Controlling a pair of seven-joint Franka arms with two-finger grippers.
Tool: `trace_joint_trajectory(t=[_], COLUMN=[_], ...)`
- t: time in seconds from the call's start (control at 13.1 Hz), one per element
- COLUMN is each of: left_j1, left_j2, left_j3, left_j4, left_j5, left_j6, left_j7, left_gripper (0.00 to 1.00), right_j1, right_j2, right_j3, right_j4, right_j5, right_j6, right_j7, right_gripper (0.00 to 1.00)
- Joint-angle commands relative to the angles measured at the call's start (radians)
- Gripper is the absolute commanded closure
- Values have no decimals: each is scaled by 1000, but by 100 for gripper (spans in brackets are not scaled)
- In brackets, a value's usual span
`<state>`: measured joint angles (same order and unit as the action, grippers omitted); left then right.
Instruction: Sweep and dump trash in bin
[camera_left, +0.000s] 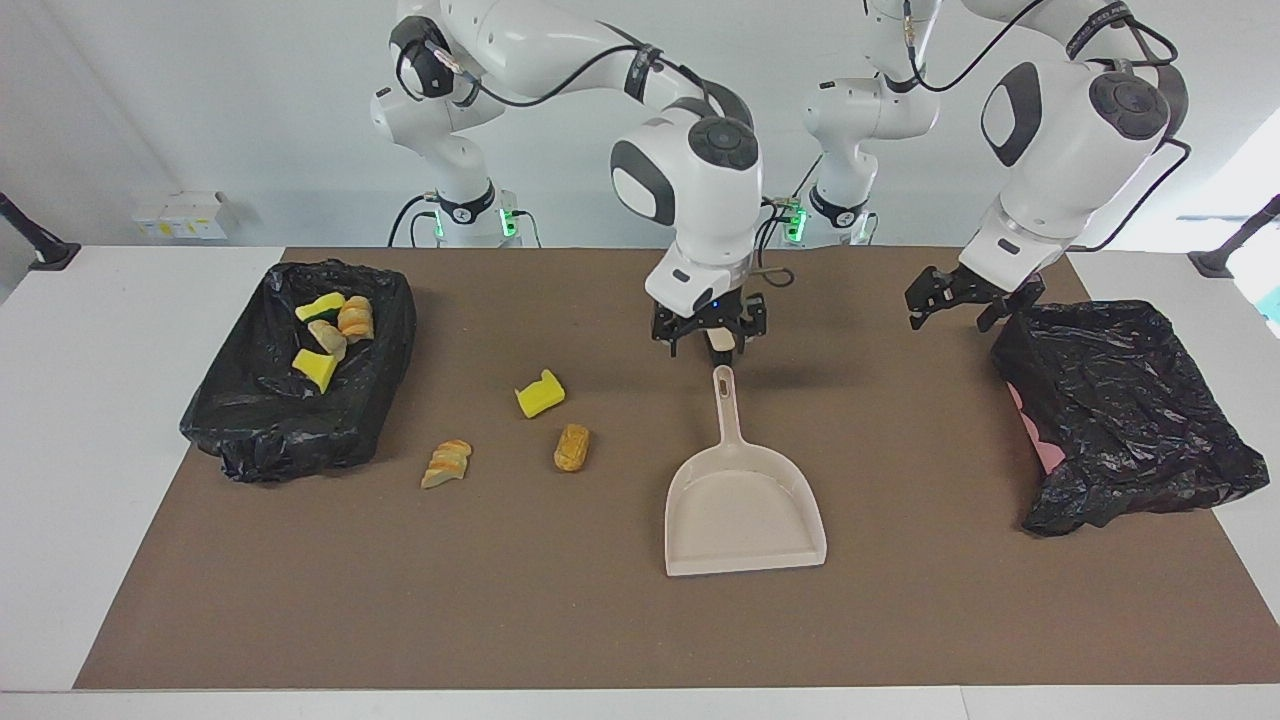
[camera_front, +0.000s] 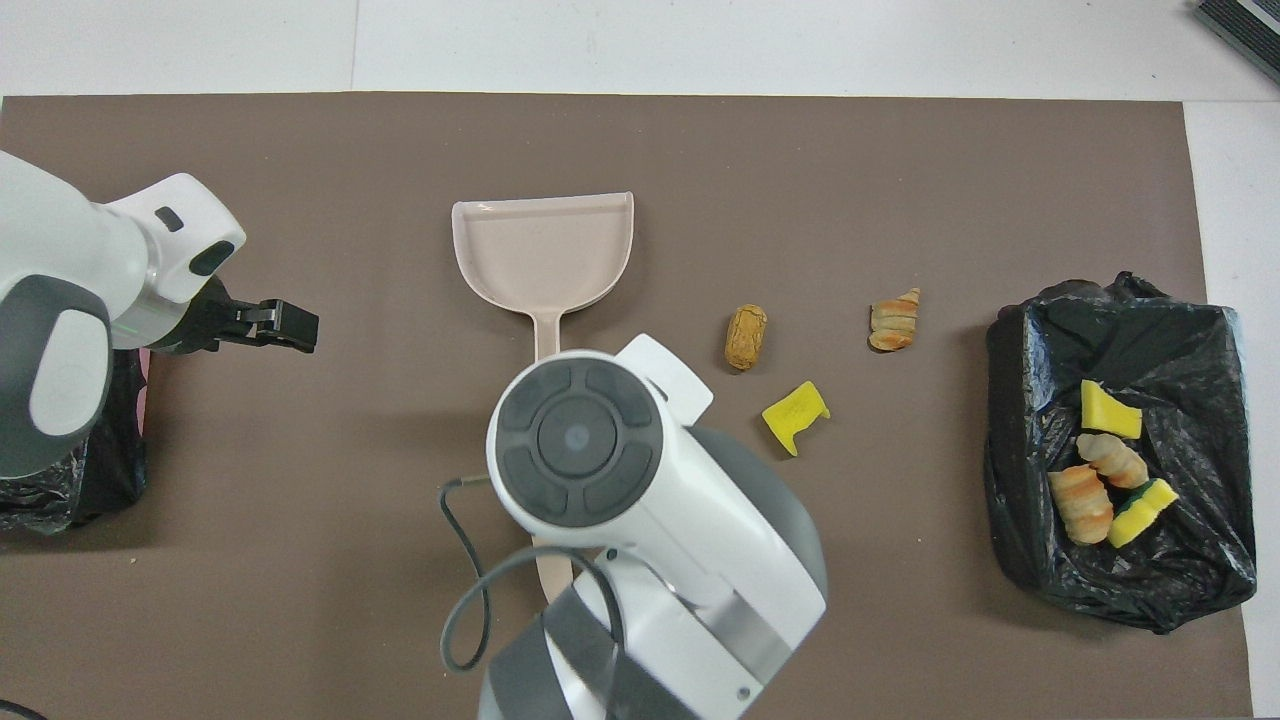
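Note:
The beige dustpan's back has a raised rim (camera_front: 473, 281) curving around it, so the dustpan (camera_front: 546, 248) will hold all the swept trash together when I carry it.
Three pieces of trash lie on the brown mat: a yellow sponge chunk (camera_left: 540, 394) (camera_front: 795, 415), a tan bread piece (camera_left: 572, 447) (camera_front: 746, 337) and a striped bread piece (camera_left: 447, 463) (camera_front: 894, 320). Several more pieces (camera_left: 330, 335) (camera_front: 1100, 460) lie in the black-bag-lined bin (camera_left: 290, 420) (camera_front: 1030, 540) at the right arm's end. The beige dustpan (camera_left: 745, 510) (camera_front: 545, 250) lies empty mid-table, handle toward the robots. My right gripper (camera_left: 712, 343) hangs just over the handle's end; a beige piece shows at it. My left gripper (camera_left: 950, 308) (camera_front: 285, 325) is open and empty.
A second black bag (camera_left: 1130, 420) (camera_front: 90, 480) with pink under it lies at the left arm's end, just under the left gripper. A beige stick (camera_front: 555, 575) lies nearer to the robots than the dustpan, mostly hidden by the right arm (camera_front: 580, 440).

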<state>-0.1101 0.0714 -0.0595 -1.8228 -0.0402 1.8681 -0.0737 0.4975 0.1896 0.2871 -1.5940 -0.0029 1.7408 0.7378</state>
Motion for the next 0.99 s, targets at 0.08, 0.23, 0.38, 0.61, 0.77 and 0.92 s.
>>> trace_joint_trajectory(t=[0.08, 0.23, 0.38, 0.61, 0.77, 0.92], left_j1=[-126, -199, -256, -319, -329, -352], left_j2=[68, 100, 128, 186, 209, 240], left_j3=[9, 9, 9, 9, 9, 9], left_j4=[-6, -3, 0, 22, 31, 36], left_j5=[16, 14, 14, 6, 6, 5], left_j6=[92, 138, 183, 229, 252, 282], left_j7=[-154, -242, -281, -316, -327, -340], left_gripper=[0, 0, 0, 0, 0, 0], right_j1=[18, 12, 10, 22, 81, 90], right_j2=[-183, -257, -301, -288, -274, -243], right_j3=[-5, -5, -5, -3, -3, -3], right_j4=[-309, -450, -521, -558, -603, -610], right_j5=[111, 207, 236, 271, 271, 271], right_j6=[90, 160, 163, 216, 307, 336], right_j7=[-27, -111, -214, -248, -232, -228], right_gripper=[0, 0, 1, 4, 7, 9])
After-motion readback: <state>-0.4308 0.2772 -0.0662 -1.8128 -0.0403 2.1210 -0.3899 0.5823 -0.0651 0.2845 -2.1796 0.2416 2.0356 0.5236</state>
